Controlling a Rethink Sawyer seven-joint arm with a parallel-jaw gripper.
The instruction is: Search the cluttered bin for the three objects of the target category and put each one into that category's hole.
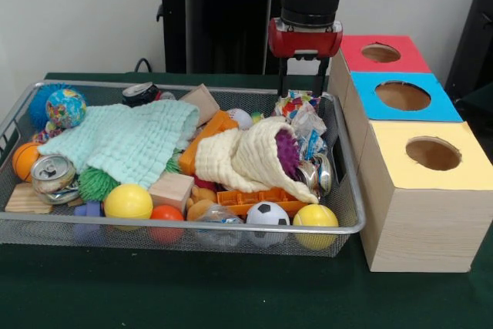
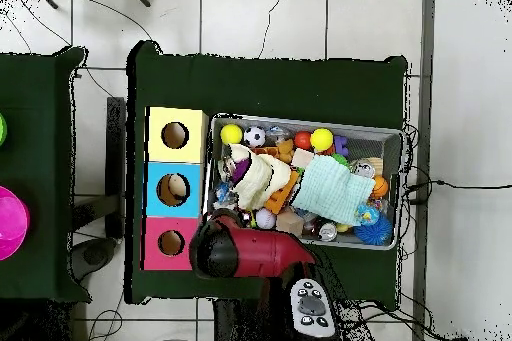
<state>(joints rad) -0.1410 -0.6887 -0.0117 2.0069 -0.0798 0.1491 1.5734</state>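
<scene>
The colourful patterned wrapper [image 1: 296, 103] will spread over the yellow box's hole and then bunch inward when the robot pushes it down, because the wrapper's loose, crumpled folds [image 1: 308, 121] are in sight.
The cluttered bin [image 1: 192, 229] is a wide silver wire mesh tray on the green table, full of toys. It also shows in the overhead view [image 2: 330, 124]. Among the clutter lie a mint cloth [image 1: 127, 140], a cream cloth [image 1: 246, 156] over a purple spiky ball [image 1: 287, 152], a globe ball [image 1: 65, 107], two yellow balls [image 1: 128, 201], a soccer ball [image 1: 267, 213], a crushed can [image 1: 52, 173] and a wooden block [image 1: 171, 189]. My gripper [image 1: 303, 76] hangs open and empty above the bin's far right corner, over crumpled wrappers [image 1: 304, 117].
Three wooden boxes stand in a row right of the bin, each with a round hole: red top [image 1: 383, 53], blue top [image 1: 403, 96], yellow top [image 1: 433, 153]. In the overhead view my red arm [image 2: 250, 252] covers the bin's corner beside the red box [image 2: 171, 243].
</scene>
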